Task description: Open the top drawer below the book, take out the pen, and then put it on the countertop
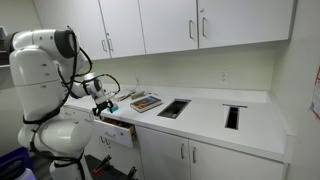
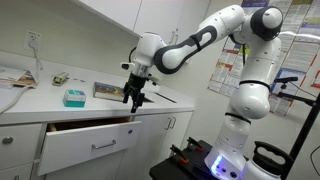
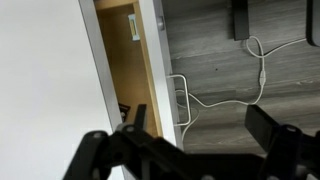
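Note:
A narrow part of the drawer's wooden inside (image 3: pixel 127 68) can be seen next to the countertop. So the top drawer (image 1: pixel 115 132) will slide out more and show the pen when I pull.
The top drawer (image 2: pixel 92 146) stands pulled out below the countertop (image 2: pixel 40 104); it also shows in an exterior view (image 1: pixel 119 130). The book (image 2: pixel 107 90) lies on the countertop just behind it and shows in an exterior view (image 1: pixel 146 101) too. My gripper (image 2: pixel 134 98) hangs open and empty above the drawer's front edge. In the wrist view the gripper (image 3: pixel 200 120) is open over the floor just outside the drawer front, beside the wooden inside (image 3: pixel 138 70). A small pale oblong thing (image 3: pixel 133 27), perhaps the pen, lies in the drawer. The silver handle (image 3: pixel 178 100) shows.
A teal box (image 2: pixel 73 97) and pale papers (image 2: pixel 15 80) lie on the countertop. Two dark cut-outs (image 1: pixel 173 108) sit further along it. White cables (image 3: pixel 255 80) lie on the grey floor. Upper cupboards (image 1: pixel 170 22) hang above.

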